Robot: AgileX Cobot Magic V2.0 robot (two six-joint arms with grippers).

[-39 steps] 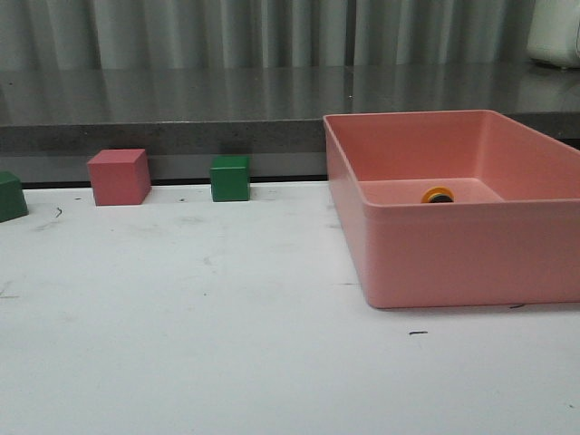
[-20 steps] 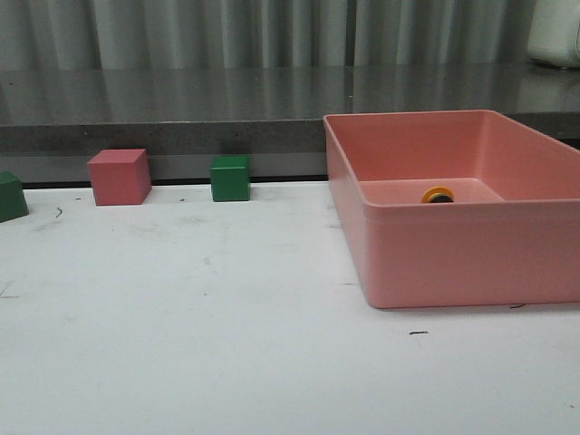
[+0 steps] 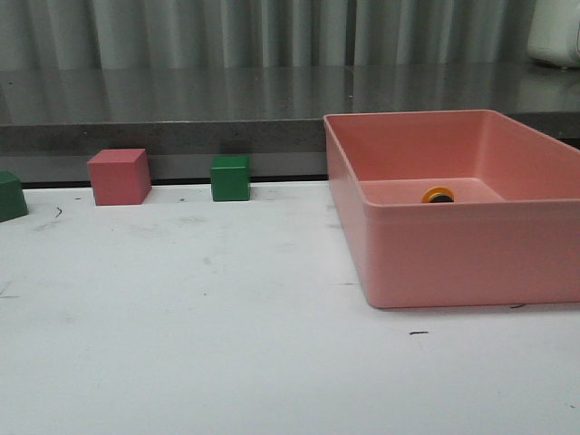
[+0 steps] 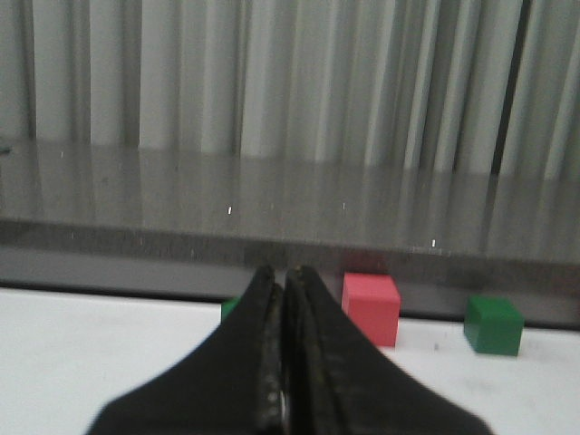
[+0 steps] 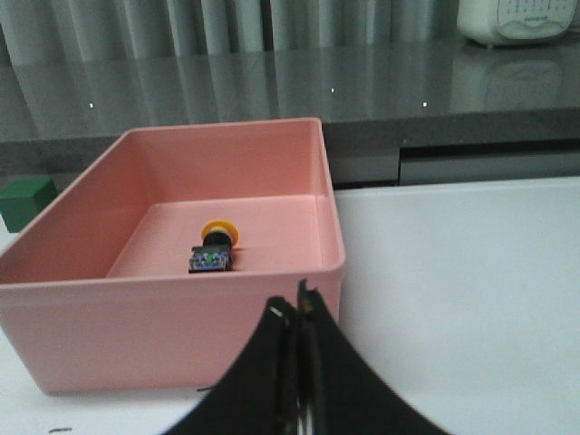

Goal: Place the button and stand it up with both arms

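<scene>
The button (image 3: 439,194) is inside the pink bin, a long way from my left gripper, so my right gripper should first put it down in front of the cubes (image 3: 169,274).
The button (image 5: 214,247) lies on its side on the floor of a pink bin (image 5: 172,326), yellow cap toward the far wall, black body toward me. From the front its yellow cap (image 3: 438,194) and a bit of its black body peek over the bin's near wall (image 3: 471,254). My right gripper (image 5: 293,306) is shut and empty, outside the bin's near wall, low over the table. My left gripper (image 4: 282,272) is also shut with nothing in it, facing the cubes at the table's back. Neither gripper shows in the front view.
A pink cube (image 3: 119,176) and a green cube (image 3: 230,178) sit along the table's back edge, another green cube (image 3: 11,196) at the far left. Behind runs a dark grey ledge (image 3: 181,100). A white appliance (image 5: 517,20) stands on it at the right.
</scene>
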